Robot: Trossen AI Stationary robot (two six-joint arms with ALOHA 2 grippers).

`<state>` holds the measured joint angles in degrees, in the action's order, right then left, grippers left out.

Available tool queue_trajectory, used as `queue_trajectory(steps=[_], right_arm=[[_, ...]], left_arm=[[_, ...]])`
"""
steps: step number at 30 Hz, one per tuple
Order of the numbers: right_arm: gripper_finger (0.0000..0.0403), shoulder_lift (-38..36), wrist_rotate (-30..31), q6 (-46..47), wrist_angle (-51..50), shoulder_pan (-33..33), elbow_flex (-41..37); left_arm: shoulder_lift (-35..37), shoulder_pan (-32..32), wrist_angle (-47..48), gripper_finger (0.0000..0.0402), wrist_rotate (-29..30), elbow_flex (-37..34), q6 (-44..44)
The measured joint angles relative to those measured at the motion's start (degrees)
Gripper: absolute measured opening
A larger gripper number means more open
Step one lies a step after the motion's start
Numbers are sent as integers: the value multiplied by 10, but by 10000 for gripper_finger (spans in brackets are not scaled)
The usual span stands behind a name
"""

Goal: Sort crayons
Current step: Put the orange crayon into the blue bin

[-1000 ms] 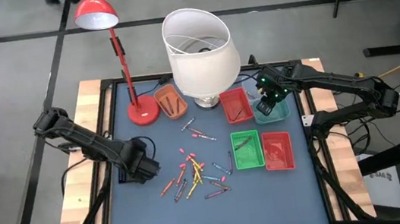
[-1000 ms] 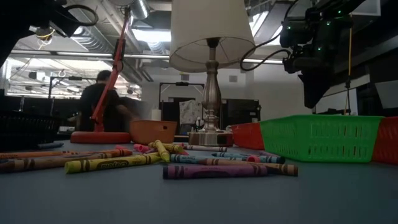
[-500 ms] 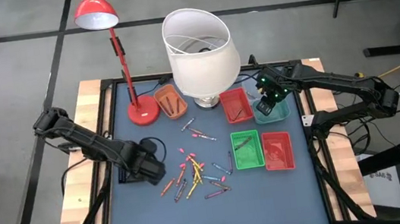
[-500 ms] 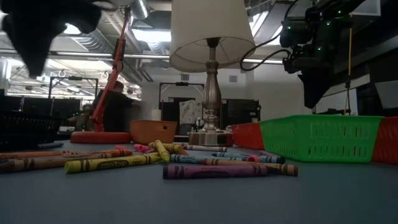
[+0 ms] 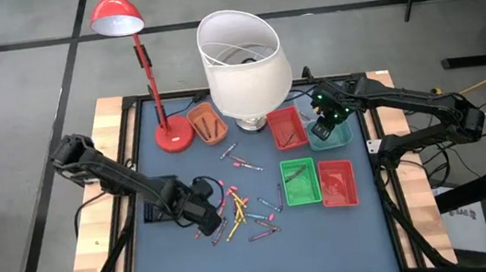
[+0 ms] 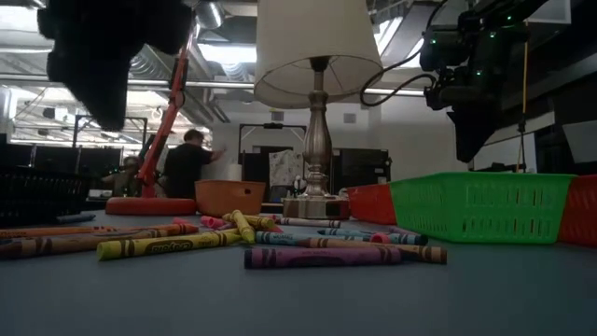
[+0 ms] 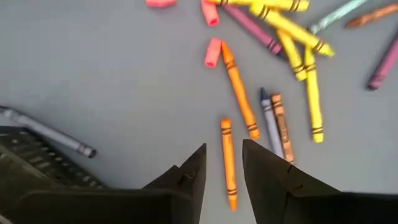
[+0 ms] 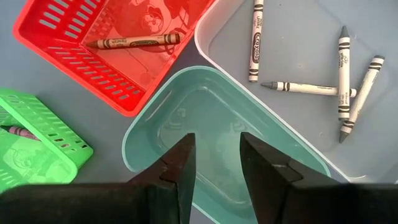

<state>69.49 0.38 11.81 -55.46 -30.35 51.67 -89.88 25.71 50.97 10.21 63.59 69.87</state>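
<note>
I should keep lowering my left gripper, because its open fingers are astride the orange crayon [image 7: 229, 165] and clear of its neighbours. I should close the fingers once they are on either side of the crayon's blunt end [image 7: 226, 128].
Several crayons [image 5: 238, 206] in mixed colours lie loose on the blue-grey table top, near its middle; the low view shows them lying flat [image 6: 280, 245]. My left gripper [image 5: 209, 218] hangs over the left edge of this scatter, pointing steeply down, open. In the left wrist view, its fingertips [image 7: 222, 163] stand on either side of an orange crayon [image 7: 229, 163] lying below them, without touching it. My right gripper [image 8: 217, 155] waits open above a teal tray [image 8: 186, 118] at the back right.
An orange tray [image 5: 207, 122], two red trays [image 5: 286, 127] [image 5: 337, 184], a green tray [image 5: 299, 182] and a clear tray with grey and white crayons [image 8: 311, 62] hold sorted crayons. A white-shaded lamp [image 5: 241, 57] and a red desk lamp [image 5: 171, 134] stand at the back. A dark tray [image 7: 37, 162] lies beside my left gripper.
My left gripper has moved toward the table's right edge, from beside the dark tray to over the left edge of the crayon scatter. It has sunk a little and tipped to point more steeply down. The crayons have not moved.
</note>
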Motion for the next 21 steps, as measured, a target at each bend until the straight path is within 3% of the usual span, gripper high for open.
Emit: queue_trajectory(steps=[9,21], right_arm=[[124,0,0,0,0,0,0],[124,0,0,-1,0,0,0]], left_arm=[[-73,3,-52,89,-53,0,-30],[-140,3,-68,89,-54,0,-31]])
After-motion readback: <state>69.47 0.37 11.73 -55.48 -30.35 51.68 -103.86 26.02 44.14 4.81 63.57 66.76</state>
